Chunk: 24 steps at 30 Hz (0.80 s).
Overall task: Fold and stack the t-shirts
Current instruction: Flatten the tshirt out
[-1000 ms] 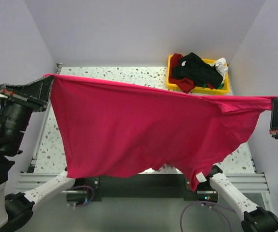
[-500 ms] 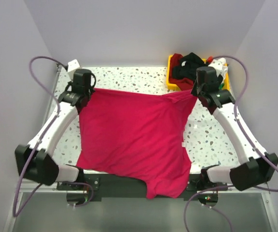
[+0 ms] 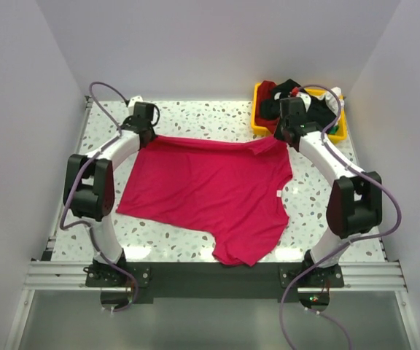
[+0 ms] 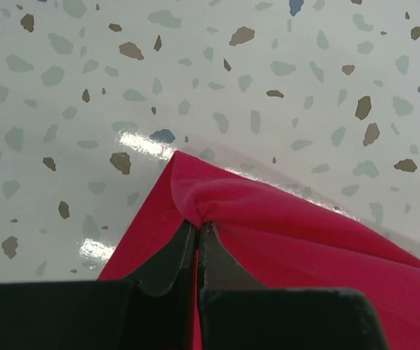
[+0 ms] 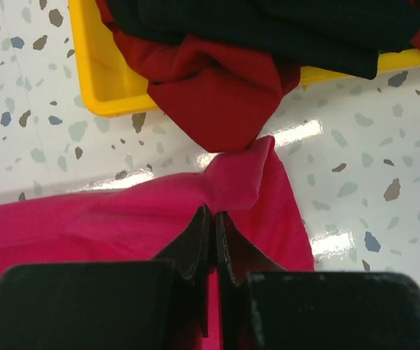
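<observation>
My left gripper and right gripper need to lift the far corners [image 3: 160, 139] high and spread the t-shirt out again, because the crimson-pink t-shirt's near end [image 3: 245, 249] lies crooked over the front edge.
The crimson-pink t-shirt [image 3: 210, 193] lies spread on the speckled table, its near end hanging over the front edge. My left gripper [image 3: 146, 136] is shut on its far left corner [image 4: 195, 200], low over the table. My right gripper [image 3: 281, 138] is shut on its far right corner [image 5: 235, 179], right beside the yellow bin. The black t-shirt [image 3: 286, 102], dark red t-shirt [image 5: 210, 87], white t-shirt [image 3: 328, 102] and a bit of green t-shirt [image 3: 332, 130] lie heaped in the bin.
The yellow plastic bin [image 3: 257, 125] stands at the table's far right corner; its near wall shows in the right wrist view [image 5: 104, 80]. Both arms arch over the table sides. Bare speckled tabletop [image 3: 316, 211] shows around the shirt.
Both grippers have carried the crimson-pink shirt from stretched high in the air down and away, towards the far side. It now lies laid out on the table.
</observation>
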Motion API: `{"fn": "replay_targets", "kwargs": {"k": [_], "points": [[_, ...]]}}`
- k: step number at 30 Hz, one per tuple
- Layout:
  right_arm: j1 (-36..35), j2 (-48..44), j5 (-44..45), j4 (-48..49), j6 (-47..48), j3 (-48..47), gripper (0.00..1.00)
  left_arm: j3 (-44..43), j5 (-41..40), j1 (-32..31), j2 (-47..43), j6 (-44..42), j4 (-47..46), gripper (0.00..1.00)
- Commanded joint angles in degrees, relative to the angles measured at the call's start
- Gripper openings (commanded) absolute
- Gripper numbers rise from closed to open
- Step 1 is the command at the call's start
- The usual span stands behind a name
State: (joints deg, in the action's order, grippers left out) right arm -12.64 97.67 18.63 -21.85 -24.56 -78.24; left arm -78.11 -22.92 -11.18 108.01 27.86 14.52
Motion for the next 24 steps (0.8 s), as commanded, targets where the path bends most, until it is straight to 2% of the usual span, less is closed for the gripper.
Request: {"fn": "replay_targets", "kwargs": {"k": [1, 5, 7, 8, 12, 15, 19, 24], "points": [[0.16, -5.62, 1.75, 1.63, 1.35, -2.81, 0.00, -1.45, -0.37, 0.72, -3.93, -0.61, -1.69, 0.00], [0.16, -16.08, 1.94, 0.41, 2.14, 0.10, 0.00, 4.79, -1.34, 0.72, -18.13, 0.09, -2.66, 0.00], [0.08, -21.35, 0.09, -2.14, 2.23, 0.02, 0.00, 5.68, -1.25, 0.72, -23.60, 0.36, -0.21, 0.00], [0.16, -26.43, -0.70, -2.93, 2.23, -0.16, 0.00, 5.42, -1.43, 0.72, -29.11, 0.97, 1.11, 0.00], [0.08, -37.62, -3.51, -10.82, 2.32, -6.02, 0.00, 3.14, -0.73, 0.63, -42.68, 1.24, 8.13, 0.00], [0.08, -45.34, -5.45, -16.62, 2.58, -11.82, 0.00, 0.51, 2.69, 0.63, -52.52, 0.97, 11.22, 0.00], [0.08, -50.20, -12.11, -23.23, 2.94, -22.64, 0.00, -8.43, 8.65, 0.63, -60.79, -0.78, 13.77, 0.00], [0.08, -50.30, -13.62, -30.52, 3.46, -42.20, 0.00, -23.39, 14.82, 0.63, -61.25, -2.10, 20.63, 0.00]]}}
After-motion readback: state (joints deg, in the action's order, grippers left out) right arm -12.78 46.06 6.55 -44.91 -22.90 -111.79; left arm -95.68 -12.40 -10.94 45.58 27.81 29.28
